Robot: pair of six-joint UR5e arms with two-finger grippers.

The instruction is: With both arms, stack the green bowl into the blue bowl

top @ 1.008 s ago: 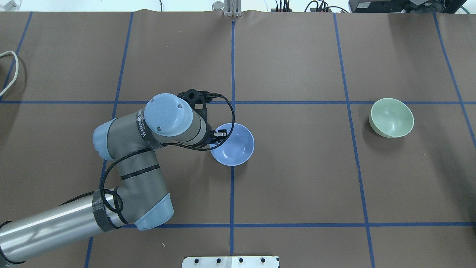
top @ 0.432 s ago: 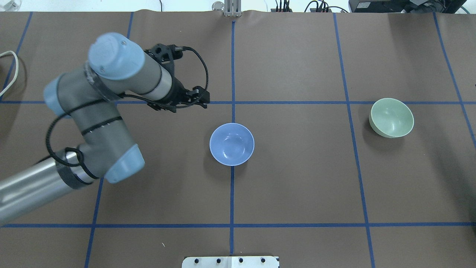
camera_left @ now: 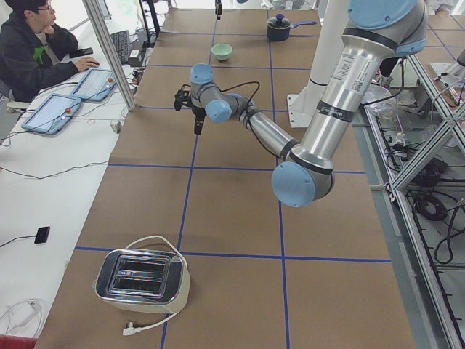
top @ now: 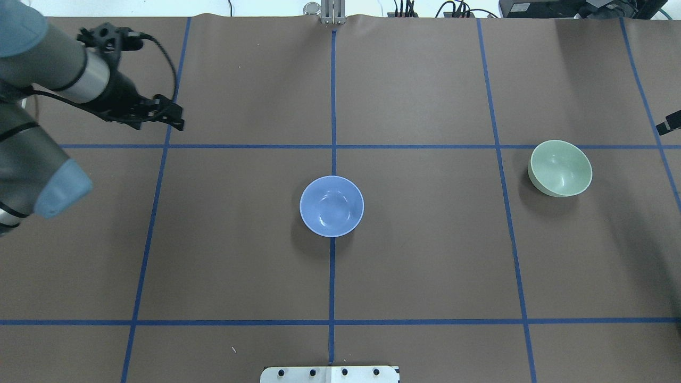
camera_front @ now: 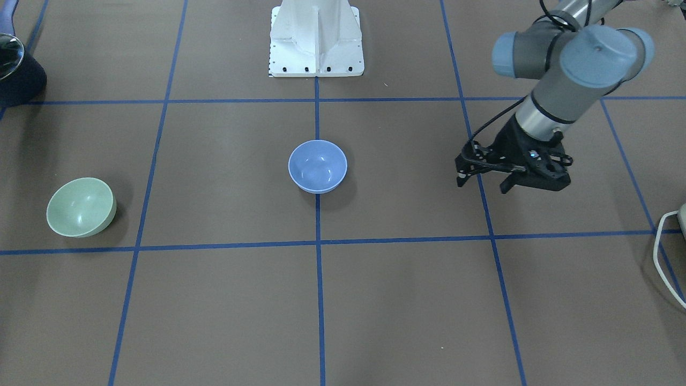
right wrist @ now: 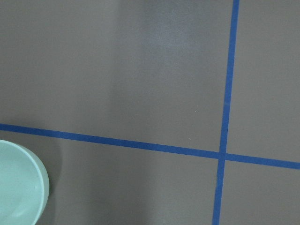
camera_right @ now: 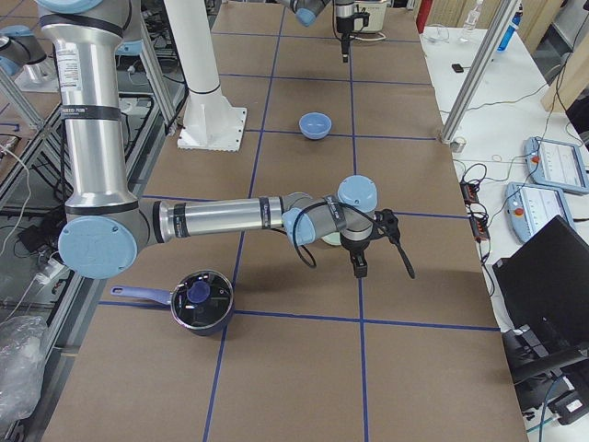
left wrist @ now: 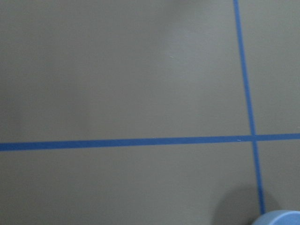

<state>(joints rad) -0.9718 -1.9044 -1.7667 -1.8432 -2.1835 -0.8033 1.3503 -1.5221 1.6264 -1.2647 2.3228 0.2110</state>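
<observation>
The blue bowl's rim (camera_front: pixel 318 141) is about as wide as the green bowl's (camera_front: pixel 81 207). The green bowl will sit inside but stick up a little when I lower it in.
The blue bowl (top: pixel 331 206) stands upright on the mat's centre line, also in the front view (camera_front: pixel 318 166); its rim shows in the left wrist view (left wrist: pixel 281 218). The green bowl (top: pixel 559 168) sits upright at the right, and also shows in the front view (camera_front: pixel 80 207) and the right wrist view (right wrist: pixel 18 183). My left gripper (top: pixel 173 113) is open and empty, raised far to the left of the blue bowl (camera_front: pixel 482 185). My right gripper (top: pixel 668 124) shows only a tip at the right edge, beside the green bowl; I cannot tell if it is open.
A white base stand (camera_front: pixel 316 37) is at the robot's side. A black pot with a lid (camera_right: pixel 198 299) stands by the right arm. A toaster (camera_left: pixel 142 280) and its white cable (camera_front: pixel 664 252) lie at the left end. An operator sits beside the table (camera_left: pixel 29 43).
My left gripper has left the blue bowl's rim and swung up and away to the far left. The blue bowl stayed put. A tip of the right gripper has come in at the right edge.
</observation>
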